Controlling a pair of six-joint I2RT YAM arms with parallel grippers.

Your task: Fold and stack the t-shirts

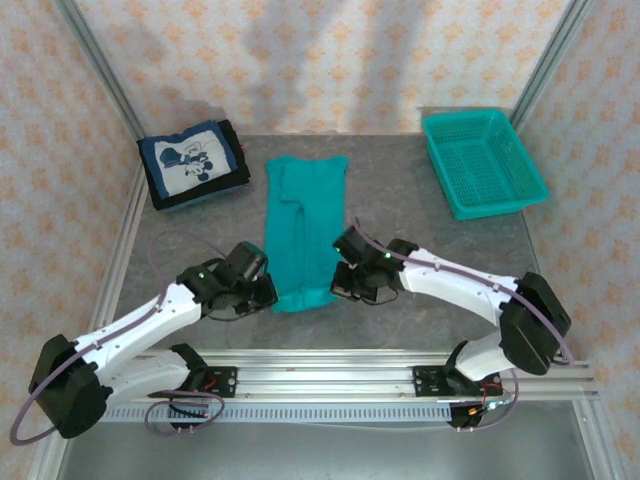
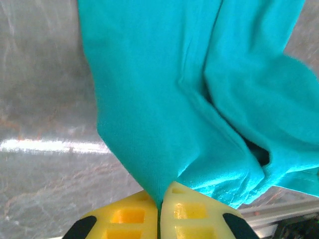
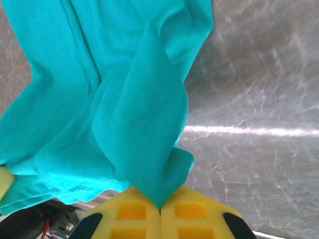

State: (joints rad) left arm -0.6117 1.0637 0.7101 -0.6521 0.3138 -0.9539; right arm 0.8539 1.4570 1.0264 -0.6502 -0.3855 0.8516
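Both (image 1: pixel 281 301) near corners of the teal t-shirt are pinched in my grippers, so I keep carrying my left gripper's corner forward until it lies over the t-shirt's middle (image 1: pixel 304 216).
A teal t-shirt (image 1: pixel 300 225) lies as a long narrow strip down the middle of the table, folded lengthwise. My left gripper (image 1: pixel 268 292) is shut on its near left corner, and the cloth (image 2: pixel 164 114) rises from between the yellow fingers (image 2: pixel 194 209). My right gripper (image 1: pixel 340 285) is shut on the near right corner, where a fold of teal cloth (image 3: pixel 139 134) is pinched between its yellow fingers (image 3: pixel 194 211). A folded navy t-shirt with a white cartoon print (image 1: pixel 192 160) lies on top of a black one at the back left.
A teal plastic mesh basket (image 1: pixel 483 160) stands at the back right. The grey table (image 1: pixel 430 250) is bare between the shirt and the basket. Metal rails (image 1: pixel 320 375) run along the near edge by the arm bases.
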